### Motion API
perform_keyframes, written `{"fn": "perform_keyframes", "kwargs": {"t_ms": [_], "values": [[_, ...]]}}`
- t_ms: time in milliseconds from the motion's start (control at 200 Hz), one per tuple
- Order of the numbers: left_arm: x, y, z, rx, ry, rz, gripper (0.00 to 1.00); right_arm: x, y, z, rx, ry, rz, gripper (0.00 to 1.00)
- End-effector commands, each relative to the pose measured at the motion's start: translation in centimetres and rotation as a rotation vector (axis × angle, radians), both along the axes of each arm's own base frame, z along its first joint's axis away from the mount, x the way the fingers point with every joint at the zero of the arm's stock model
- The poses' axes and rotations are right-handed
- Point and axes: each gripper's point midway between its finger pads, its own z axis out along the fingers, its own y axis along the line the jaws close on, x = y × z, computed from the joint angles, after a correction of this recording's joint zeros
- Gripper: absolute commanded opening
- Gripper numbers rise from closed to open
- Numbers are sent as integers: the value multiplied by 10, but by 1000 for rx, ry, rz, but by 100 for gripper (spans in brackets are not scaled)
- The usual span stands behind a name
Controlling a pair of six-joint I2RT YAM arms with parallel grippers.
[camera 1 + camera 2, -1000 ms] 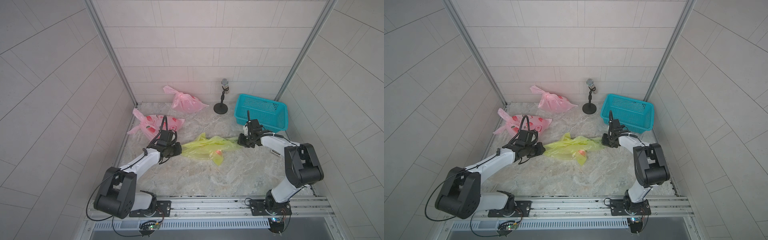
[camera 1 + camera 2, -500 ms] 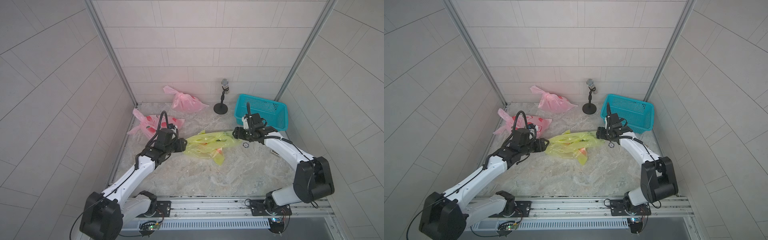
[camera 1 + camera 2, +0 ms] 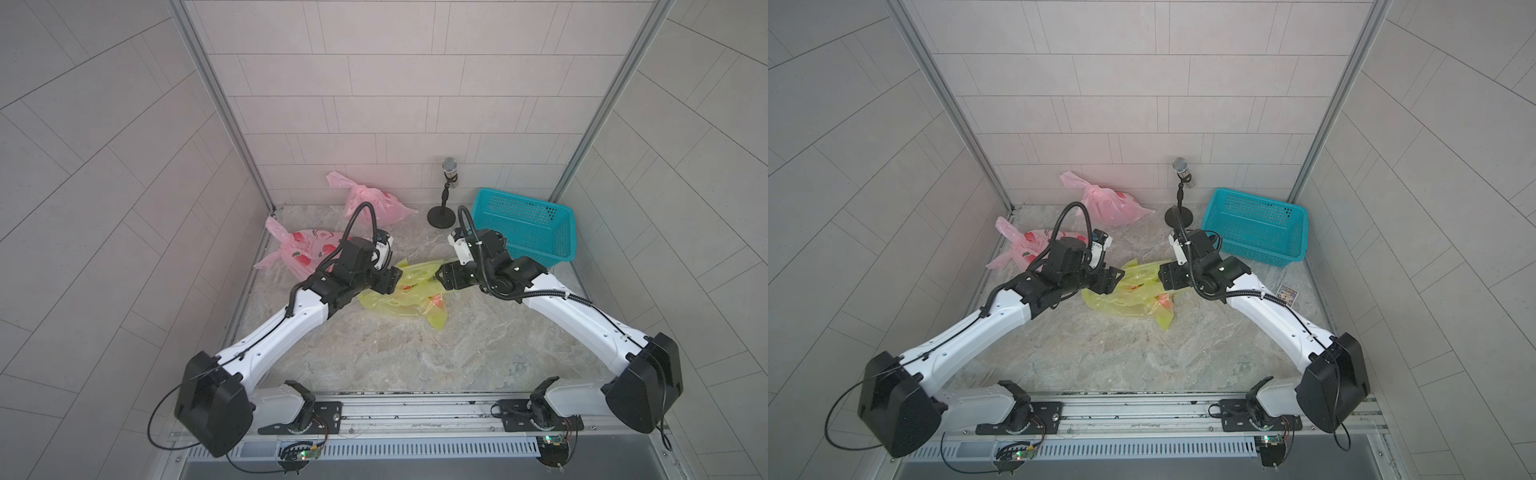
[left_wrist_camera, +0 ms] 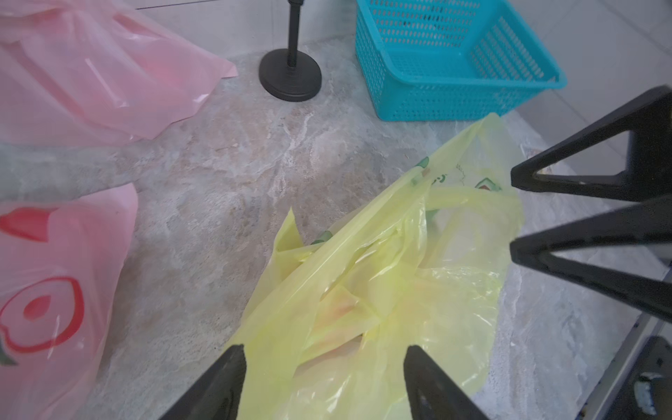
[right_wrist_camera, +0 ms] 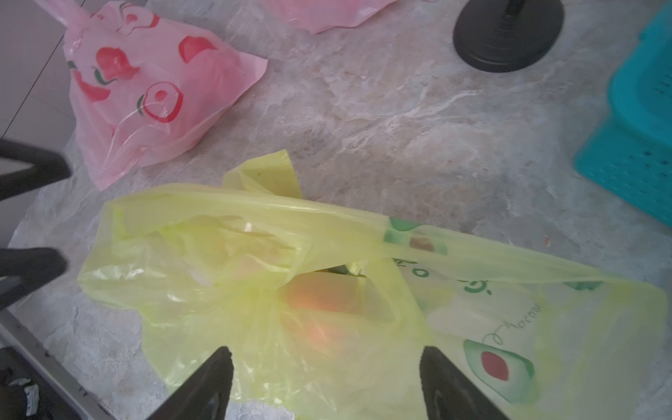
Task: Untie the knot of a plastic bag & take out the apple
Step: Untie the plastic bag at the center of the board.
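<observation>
My gripper will find another apple inside the yellow plastic bag [image 3: 401, 301] when it pulls the bag's opening open, because reddish patches [image 3: 436, 301] show apart through the bag.
A yellow plastic bag [image 3: 401, 293] [image 3: 1129, 293] lies slack in the middle of the table. The reddish apple [image 3: 434, 299] [image 5: 323, 302] shows through the plastic near the gaping mouth. The bag's handles lie loose, and I can make out no tied knot. My left gripper [image 3: 395, 280] [image 4: 324, 351] hovers over the bag's left end, open, with only plastic below its fingers. My right gripper [image 3: 438, 277] [image 5: 326, 351] hovers over the right end, also open and holding nothing. The two grippers face each other across the bag.
Two pink bags lie at the back left, one printed with apples [image 3: 303, 249], one plain [image 3: 370, 203]. A microphone stand [image 3: 442, 216] and a teal basket [image 3: 552, 237] stand at the back right. A small card [image 3: 1287, 295] lies near the right arm.
Both grippers have opened and let go of the bag's ends. The arms rose and moved inward over the bag, which went from stretched to slack.
</observation>
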Motion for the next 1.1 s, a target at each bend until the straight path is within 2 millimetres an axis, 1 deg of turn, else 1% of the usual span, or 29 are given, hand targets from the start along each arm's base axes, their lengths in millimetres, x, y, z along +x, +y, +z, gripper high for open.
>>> {"fn": "perform_keyframes", "kwargs": {"t_ms": [0, 105, 255, 420, 555, 595, 635, 675, 725, 765, 821, 891, 1096], "values": [[11, -21, -1, 101, -86, -132, 78, -5, 16, -2, 2, -27, 107, 83], [24, -32, -13, 130, -93, -168, 79, -15, 31, -8, -5, -42, 189, 83], [31, -47, -31, 131, -69, -228, 81, -26, 46, -16, -7, -76, 264, 83], [39, -55, -51, 148, -37, -248, 80, -30, 51, -25, -54, -103, 303, 83], [51, -58, -59, 154, -48, -217, 75, -30, 54, -33, -87, -139, 319, 83], [53, -59, -63, 158, -44, -211, 70, -31, 56, -35, -97, -151, 329, 83], [57, -58, -67, 164, -36, -197, 62, -33, 59, -36, -102, -166, 346, 84], [60, -59, -70, 166, -26, -190, 53, -34, 62, -37, -113, -184, 362, 84], [64, -60, -72, 165, -21, -170, 36, -34, 64, -41, -149, -200, 375, 84], [67, -60, -72, 161, -19, -149, 24, -34, 66, -44, -168, -208, 378, 85], [72, -59, -73, 156, -13, -122, 12, -31, 66, -48, -181, -214, 374, 85], [74, -59, -73, 150, -5, -106, 0, -26, 69, -52, -201, -231, 378, 85], [78, -55, -70, 117, 31, -66, 0, -2, 65, -64, -312, -291, 337, 85]]}}
